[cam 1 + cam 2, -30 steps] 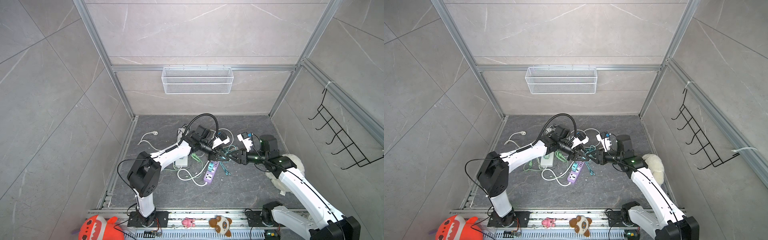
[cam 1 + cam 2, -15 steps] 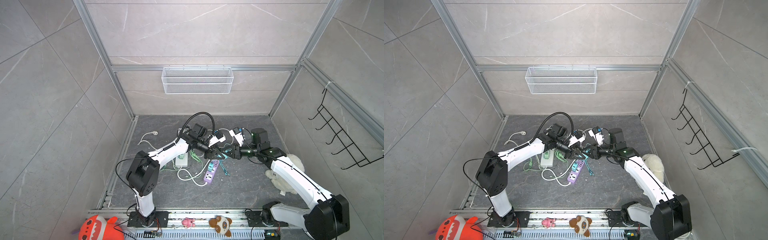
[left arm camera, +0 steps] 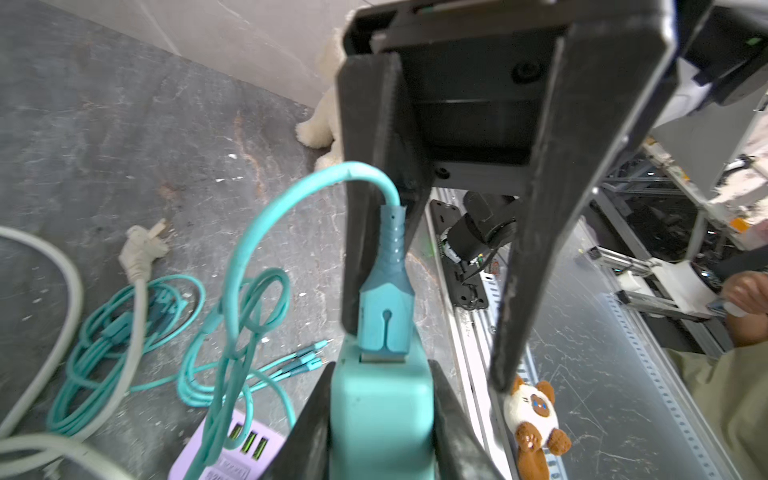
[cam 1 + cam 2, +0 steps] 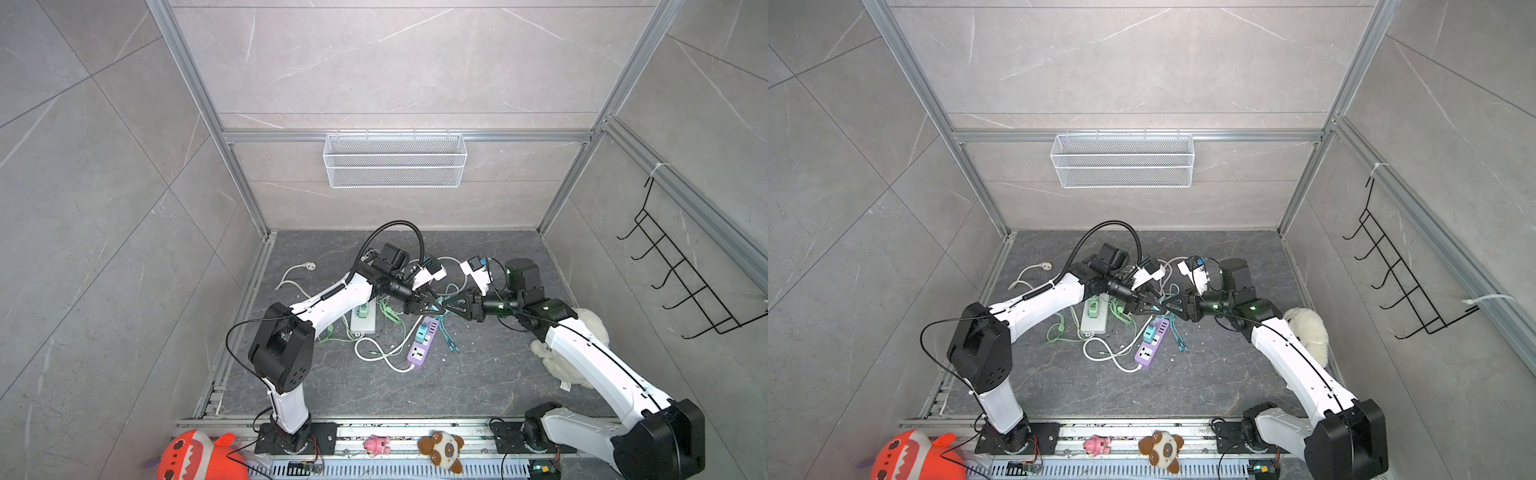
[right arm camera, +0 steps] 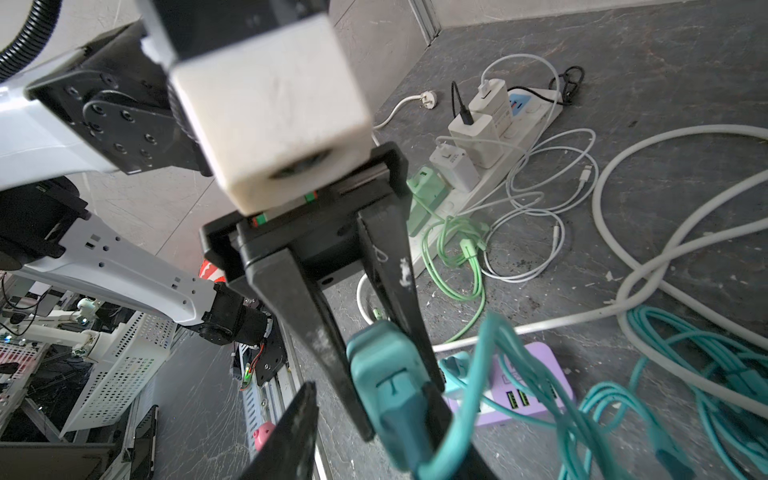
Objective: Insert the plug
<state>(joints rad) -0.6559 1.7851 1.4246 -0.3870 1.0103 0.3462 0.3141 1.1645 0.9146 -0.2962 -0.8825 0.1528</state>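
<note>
The robot's left gripper is closed around the charger block's end (image 3: 382, 457) opposite the USB plug, so the right gripper should grip the block (image 3: 382, 382) close to the USB plug and free the block's opposite end.
My left gripper (image 3: 380, 374) is shut on a teal charger block (image 3: 382, 419), held above the floor. A teal USB plug (image 3: 384, 307) sits in the block's port, with a thin strip of metal showing. My right gripper (image 3: 428, 353) faces it tip to tip and is open. One of its fingers (image 3: 365, 232) lies along the plug and the other stands well off. In the right wrist view the plug (image 5: 399, 407) lies against one finger of the right gripper (image 5: 370, 388). In both top views the left gripper (image 4: 432, 306) (image 4: 1156, 307) and right gripper (image 4: 446, 306) (image 4: 1167, 308) meet mid-floor.
A purple power strip (image 4: 424, 347) lies just below the grippers among coils of teal cable (image 5: 685, 365). A white power strip (image 5: 519, 137) with several chargers and a green cable (image 5: 461, 249) lies to the left. A white plush (image 4: 590, 332) sits by the right arm.
The right arm's wrist has swung left and toward the back while its gripper stayed against the left one. The right jaws have stayed about as far apart.
</note>
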